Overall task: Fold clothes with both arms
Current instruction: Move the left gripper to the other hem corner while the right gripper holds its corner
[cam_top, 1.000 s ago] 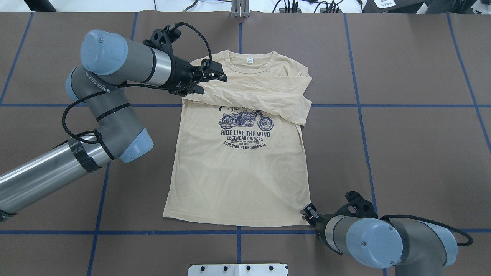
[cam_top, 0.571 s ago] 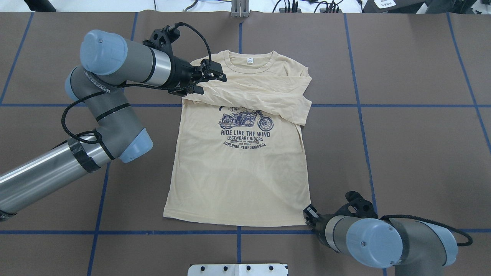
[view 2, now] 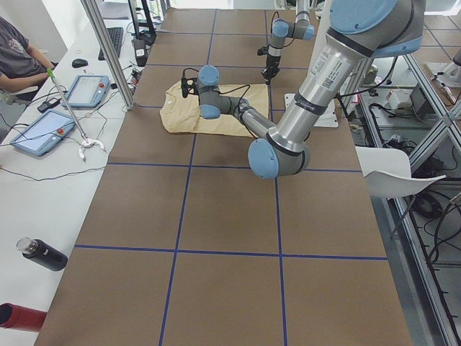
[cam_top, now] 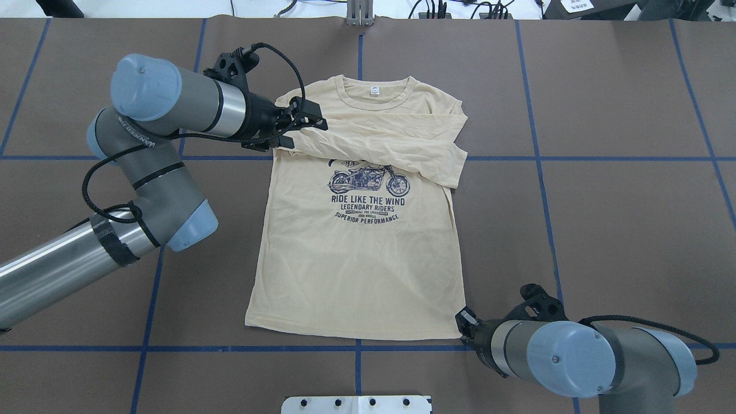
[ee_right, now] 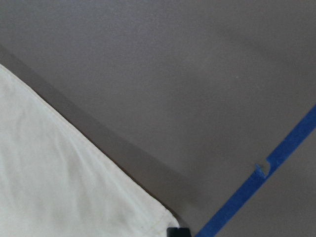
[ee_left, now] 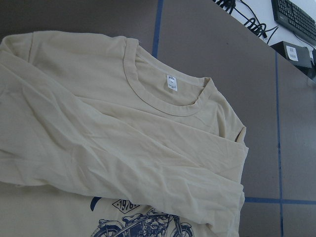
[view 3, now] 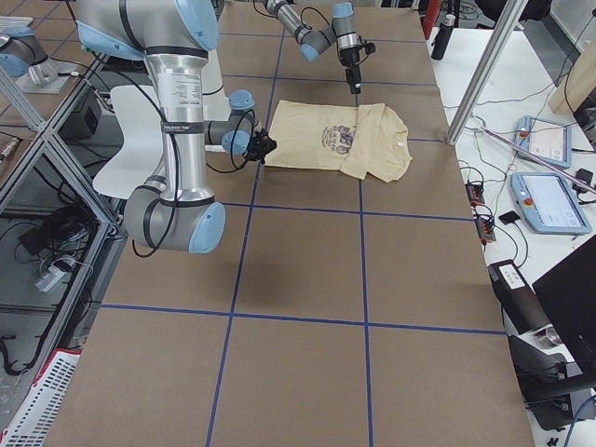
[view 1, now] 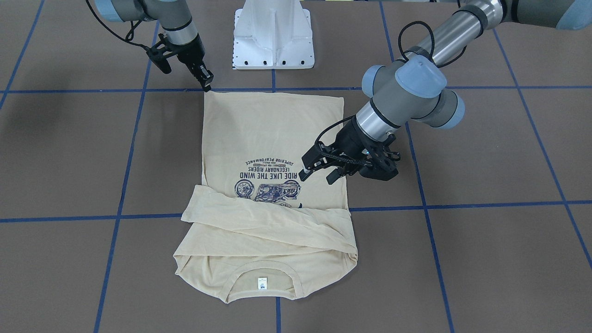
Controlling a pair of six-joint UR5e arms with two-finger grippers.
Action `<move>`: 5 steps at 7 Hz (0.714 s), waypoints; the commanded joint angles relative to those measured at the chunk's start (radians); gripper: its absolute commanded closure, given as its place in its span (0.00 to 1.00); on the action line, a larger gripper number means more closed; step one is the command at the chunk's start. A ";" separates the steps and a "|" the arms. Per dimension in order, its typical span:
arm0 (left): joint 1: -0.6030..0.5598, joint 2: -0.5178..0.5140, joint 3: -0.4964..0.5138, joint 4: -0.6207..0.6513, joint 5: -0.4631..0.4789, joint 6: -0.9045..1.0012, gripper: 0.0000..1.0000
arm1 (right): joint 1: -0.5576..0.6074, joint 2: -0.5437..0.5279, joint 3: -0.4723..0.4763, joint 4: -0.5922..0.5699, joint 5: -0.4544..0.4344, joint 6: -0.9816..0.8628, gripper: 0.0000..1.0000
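The sleeves are flat across the chest and my right gripper is on one hem corner, so my left gripper keeps going to the other hem corner and closes there.
The pale yellow-beige T-shirt (cam_top: 356, 259) lies flat, print up, with both long sleeves folded across the chest and its white neck label (cam_top: 374, 89) at the far end. It also shows in the front view (view 1: 273, 129). My left gripper (cam_top: 305, 133) is open and empty, well above the shirt's left shoulder edge and folded sleeve; the front view (view 1: 317, 177) shows its jaws apart. My right gripper (cam_top: 462, 322) sits at the near right hem corner. In the front view (view 1: 206, 86) its fingers are closed on that corner. The right wrist view shows the corner (ee_right: 59, 187) ending at a black fingertip (ee_right: 177, 231).
The white pedestal base (view 1: 273, 37) stands at the robot's edge of the table. Blue tape lines (cam_top: 540, 172) grid the brown table top. Tablets (view 2: 86, 90) and an operator (view 2: 18, 58) are beyond the far edge.
My left arm has shifted slightly to the left, its open gripper still above the shoulder edge. My right gripper has closed on the hem corner.
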 commanded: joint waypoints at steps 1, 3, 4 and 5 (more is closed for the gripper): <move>0.093 0.211 -0.178 0.039 0.102 -0.001 0.11 | 0.006 -0.061 0.059 0.002 0.024 -0.002 1.00; 0.225 0.375 -0.372 0.168 0.214 -0.013 0.11 | 0.003 -0.076 0.067 0.002 0.027 -0.004 1.00; 0.297 0.397 -0.464 0.314 0.250 -0.049 0.12 | 0.003 -0.076 0.067 0.002 0.026 -0.004 1.00; 0.358 0.396 -0.527 0.452 0.256 -0.106 0.14 | 0.001 -0.076 0.067 0.002 0.026 -0.004 1.00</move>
